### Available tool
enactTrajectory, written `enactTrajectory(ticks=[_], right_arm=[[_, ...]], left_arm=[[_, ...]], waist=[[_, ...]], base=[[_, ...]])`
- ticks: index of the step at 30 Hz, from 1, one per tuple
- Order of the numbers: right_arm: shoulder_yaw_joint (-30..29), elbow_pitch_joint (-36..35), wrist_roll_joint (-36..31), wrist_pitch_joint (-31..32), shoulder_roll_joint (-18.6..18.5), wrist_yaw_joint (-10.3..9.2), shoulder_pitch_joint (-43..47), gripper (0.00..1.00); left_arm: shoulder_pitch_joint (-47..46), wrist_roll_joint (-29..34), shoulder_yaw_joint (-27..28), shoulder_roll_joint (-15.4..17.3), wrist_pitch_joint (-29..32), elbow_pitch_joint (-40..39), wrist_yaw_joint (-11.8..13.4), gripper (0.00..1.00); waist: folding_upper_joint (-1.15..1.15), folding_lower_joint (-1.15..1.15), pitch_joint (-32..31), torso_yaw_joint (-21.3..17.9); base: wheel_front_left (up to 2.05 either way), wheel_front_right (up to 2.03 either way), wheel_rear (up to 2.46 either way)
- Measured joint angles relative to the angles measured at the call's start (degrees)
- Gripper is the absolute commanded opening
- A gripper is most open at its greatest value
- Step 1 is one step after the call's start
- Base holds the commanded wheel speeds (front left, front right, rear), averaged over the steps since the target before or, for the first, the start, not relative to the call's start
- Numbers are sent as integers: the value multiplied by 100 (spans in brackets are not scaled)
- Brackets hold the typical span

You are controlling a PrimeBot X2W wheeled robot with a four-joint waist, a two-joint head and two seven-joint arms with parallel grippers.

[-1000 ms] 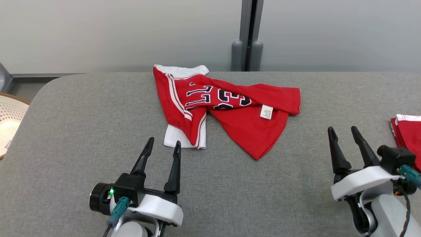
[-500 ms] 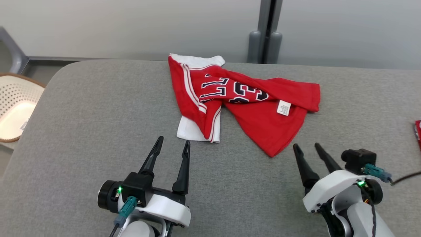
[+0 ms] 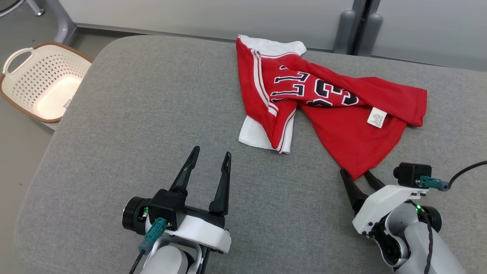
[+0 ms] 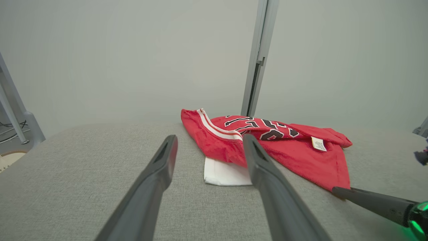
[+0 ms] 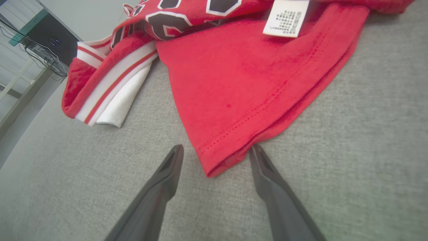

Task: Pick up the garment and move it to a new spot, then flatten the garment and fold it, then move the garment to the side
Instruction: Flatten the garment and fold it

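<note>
The jersey (image 3: pixel 349 132) will open out and show the hidden rest of the dark numbers when I pull its corner, because the numbers stop at a fold (image 3: pixel 332 102).
The garment (image 3: pixel 323 106) is a crumpled red jersey with white trim, dark numbers and a white tag, lying on the grey table (image 3: pixel 133 114). It also shows in the left wrist view (image 4: pixel 267 144) and the right wrist view (image 5: pixel 240 77). My right gripper (image 3: pixel 355 175) is open, and its fingertips straddle the jersey's near red corner (image 5: pixel 217 165) low at the table. My left gripper (image 3: pixel 211 155) is open and holds nothing, hanging a short way in front of the white part (image 3: pixel 253 135) of the jersey.
A white perforated basket (image 3: pixel 42 85) stands on the floor past the table's left edge. A grey wall with a vertical post (image 3: pixel 355 23) runs behind the table. Bare grey cloth lies to the left of the jersey.
The head camera has swung left and down, bringing the basket into view. My right gripper has moved in toward the jersey's near corner, which now lies between its fingertips. Both grippers stay open.
</note>
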Motion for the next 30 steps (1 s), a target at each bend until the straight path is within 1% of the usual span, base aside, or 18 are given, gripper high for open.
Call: enactTrajectory(ticks=[7,8,9,15,17,21,25,30], right_arm=[[-111,230,-54,-15,-19,0,-272,100],[-105,243,-49,-15,-20,0,-298,44],[-98,257,-35,-15,-24,0,-318,0],[45,255,-48,-177,-52,0,-377,0],[70,213,-59,-257,-56,0,-372,0],[147,60,-67,-354,-178,0,-358,0],[296,-146,4,-350,-180,0,-364,0],[480,-333,121,-308,-142,-1,-422,0]], left_arm=[[-77,-53,-76,0,0,-43,56,100],[-86,-53,-82,-1,0,-45,65,100],[-95,-53,-86,-1,0,-46,73,100],[-143,4,-56,1,-1,20,87,100],[-144,58,-52,1,-1,69,60,100],[-170,253,-76,-1,-1,261,-26,100],[-407,957,-214,60,-1,859,-57,100],[-987,1660,-431,289,-1,1974,130,100]], waist=[[0,0,200,225],[0,0,216,240],[0,0,230,248],[0,0,225,143],[0,0,211,63],[0,0,183,-151],[0,0,193,-419],[0,0,269,-750]], base=[[0,0,0],[0,0,0],[0,0,0],[0,0,0],[0,0,0],[0,0,0],[0,0,0],[0,0,0]])
